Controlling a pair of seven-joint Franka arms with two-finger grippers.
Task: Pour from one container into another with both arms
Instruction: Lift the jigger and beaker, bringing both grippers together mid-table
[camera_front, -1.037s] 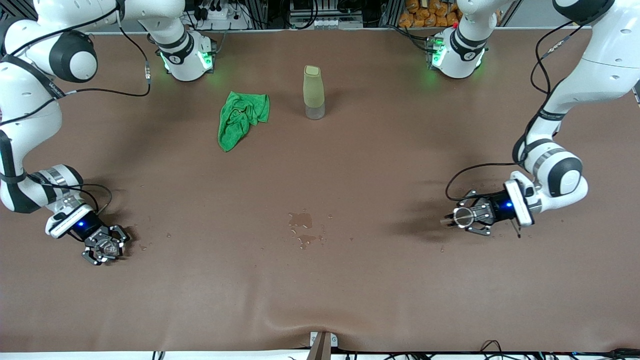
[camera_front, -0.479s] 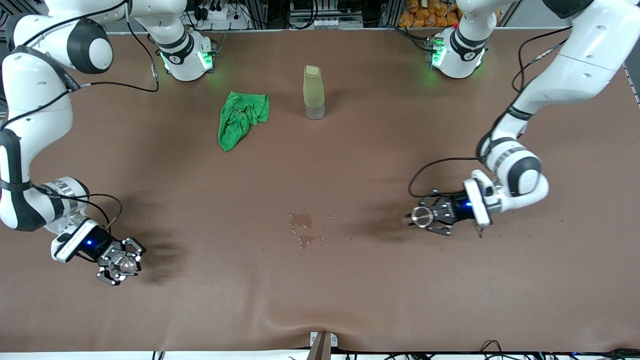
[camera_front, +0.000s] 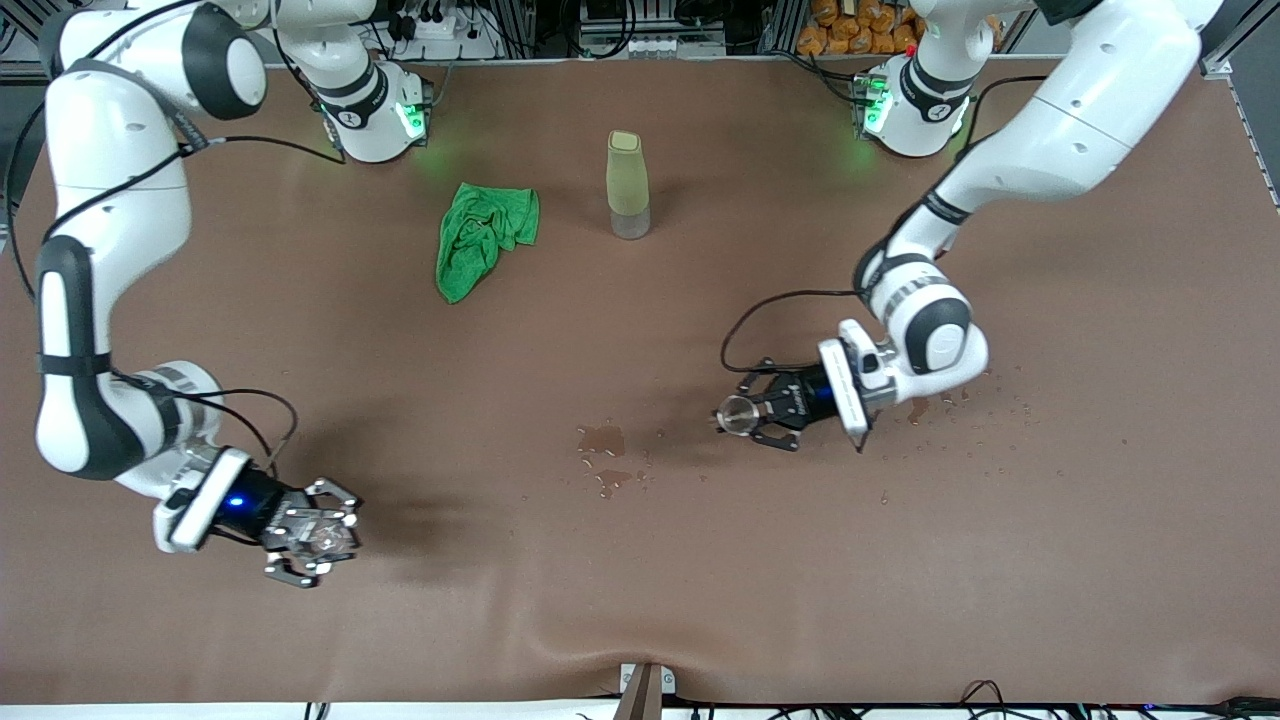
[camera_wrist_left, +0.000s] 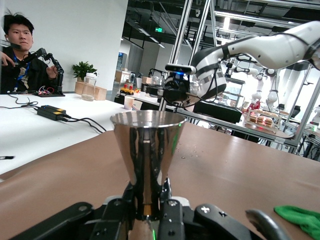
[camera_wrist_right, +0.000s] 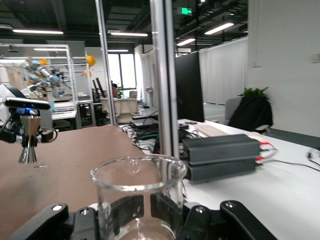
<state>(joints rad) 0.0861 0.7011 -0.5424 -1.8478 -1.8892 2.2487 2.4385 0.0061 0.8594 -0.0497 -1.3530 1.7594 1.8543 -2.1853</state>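
Note:
My grippers should bring the metal cup in my left gripper (camera_front: 738, 415) and the beaker in my right gripper (camera_front: 324, 539) close together before pouring, as both are far apart.
My left gripper (camera_front: 752, 412) is shut on a shiny metal cone-shaped cup (camera_front: 737, 412), held upright over the table beside a wet spill (camera_front: 603, 443). In the left wrist view the metal cup (camera_wrist_left: 148, 150) stands between the left gripper's (camera_wrist_left: 150, 217) fingers. My right gripper (camera_front: 300, 540) is shut on a clear glass beaker (camera_front: 322, 535) over the table at the right arm's end. The right wrist view shows the beaker (camera_wrist_right: 137, 192) upright in the right gripper (camera_wrist_right: 145, 217), with the metal cup (camera_wrist_right: 27, 142) far off. Whether either container holds liquid I cannot tell.
A tall pale yellow-green bottle (camera_front: 627, 185) stands between the arm bases, farther from the front camera. A crumpled green cloth (camera_front: 482, 235) lies beside it. Small droplets (camera_front: 960, 400) dot the brown table (camera_front: 640, 580) by the right arm's wrist.
Both arms have swung toward the middle of the table. The left gripper carried the metal cup toward the spill; the right gripper carried the beaker toward the left arm's end.

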